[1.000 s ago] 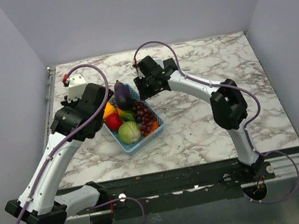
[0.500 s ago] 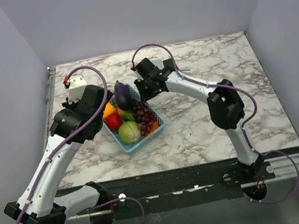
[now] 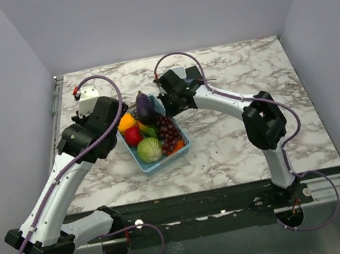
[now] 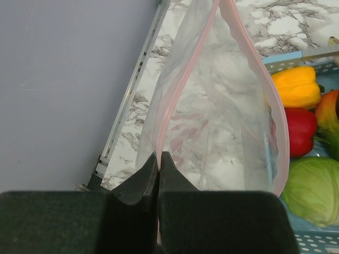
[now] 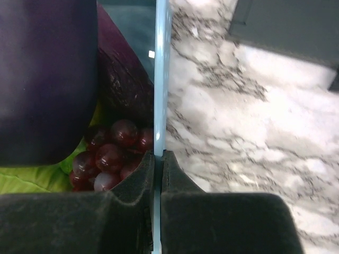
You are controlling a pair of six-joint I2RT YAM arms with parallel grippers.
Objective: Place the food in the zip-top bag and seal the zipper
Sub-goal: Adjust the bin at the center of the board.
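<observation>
The robot's right gripper should keep pulling the basket's side until the zip-top bag stands clear, because the basket crowds the bag and the marble beyond lies open.
The food lies in a light-blue basket: a green cabbage, purple grapes, a dark eggplant, a red piece and a yellow-orange pepper. My left gripper is shut on the edge of the zip-top bag, which hangs open beside the basket. Its pink zipper runs round the mouth. The bag is mostly hidden under my left arm in the top view. My right gripper is shut on the basket's wall, with the grapes just inside.
The marble table stretches to the right of the basket. A metal rail runs along the table's left edge, close to the bag. Grey walls enclose the back and both sides.
The basket with the food has shifted a little to the right, moved by my right gripper on its wall. My left arm has stayed nearly still with the bag.
</observation>
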